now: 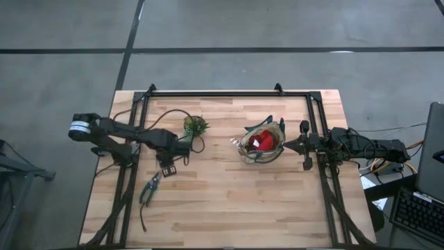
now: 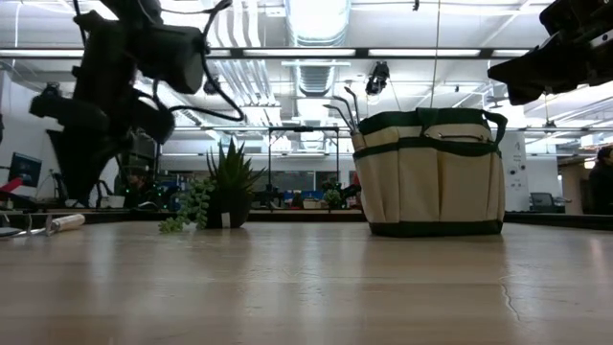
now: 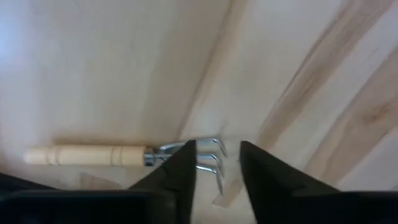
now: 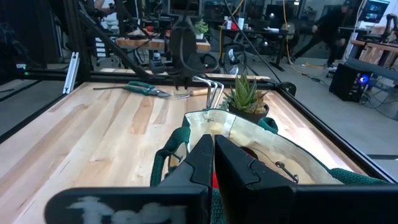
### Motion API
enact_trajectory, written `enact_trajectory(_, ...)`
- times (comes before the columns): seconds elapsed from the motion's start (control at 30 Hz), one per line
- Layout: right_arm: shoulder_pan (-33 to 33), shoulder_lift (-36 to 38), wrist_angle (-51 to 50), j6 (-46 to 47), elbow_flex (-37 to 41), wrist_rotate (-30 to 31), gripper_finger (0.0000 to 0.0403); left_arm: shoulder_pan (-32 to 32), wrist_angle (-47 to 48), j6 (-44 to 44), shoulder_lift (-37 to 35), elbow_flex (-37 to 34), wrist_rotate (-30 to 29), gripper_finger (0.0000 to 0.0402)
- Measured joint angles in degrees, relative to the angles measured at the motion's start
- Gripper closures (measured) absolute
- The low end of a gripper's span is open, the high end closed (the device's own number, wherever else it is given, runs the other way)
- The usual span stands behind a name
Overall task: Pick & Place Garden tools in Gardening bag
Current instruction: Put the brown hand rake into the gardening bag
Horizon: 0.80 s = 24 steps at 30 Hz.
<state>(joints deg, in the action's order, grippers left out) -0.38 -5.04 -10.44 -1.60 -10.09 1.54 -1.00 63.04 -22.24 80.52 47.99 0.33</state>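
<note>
I should open wider and go down around the hand fork's bent tine ends (image 3: pixel 220 150) before lifting, because the hand fork's teeth (image 3: pixel 186 149) are well below my left gripper's fingers.
My left gripper (image 1: pixel 168 165) points down, open, just above the small wooden-handled hand fork (image 3: pixel 87 154), which lies flat on the table. Its fingers (image 3: pixel 180 171) stand over the fork's metal tines (image 3: pixel 208 155); I see no touch. The fork's handle end also shows in the low view (image 2: pixel 59 223). The beige gardening bag (image 1: pixel 262 143) stands upright at mid-table with a red glove (image 1: pixel 262 141) inside. My right gripper (image 1: pixel 290 144) is shut and empty, just right of the bag's rim (image 4: pixel 249 134) and above it. Green-handled pruners (image 1: pixel 148 189) lie near the left edge.
A small potted leafy plant (image 1: pixel 195 126) stands between my left gripper and the bag. Metal loops (image 2: pixel 343 110) stick up from the bag's left side. A black rail frame (image 1: pixel 229 93) runs along the table's far, left and right edges. Bare wood (image 1: pixel 236 208) lies toward the near edge.
</note>
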Motion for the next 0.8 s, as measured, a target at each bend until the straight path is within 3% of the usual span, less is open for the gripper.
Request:
enact_trajectory(0.17, 0.0, 0.0, 0.0, 0.0, 0.0, 0.0, 0.0394, -2.2, -0.7, -2.1, 0.5, -2.6, 0.6, 0.0206)
enact_trajectory(0.3, 0.0, 0.0, 0.0, 0.0, 0.0, 0.0, 0.0394, -2.4, -3.3, -3.0, 0.6, -3.8, 0.4, 0.0179)
enact_trajectory(0.6, 0.0, 0.0, 0.0, 0.0, 0.0, 0.0, 0.0394, -2.5, -4.2, -3.9, 0.7, -7.6, -0.4, 0.0188)
enact_trajectory(0.8, 0.0, 0.0, 0.0, -0.1, 0.0, 0.0, 0.0394, -2.5, -4.6, -4.6, 0.7, -8.8, -0.4, 0.0226)
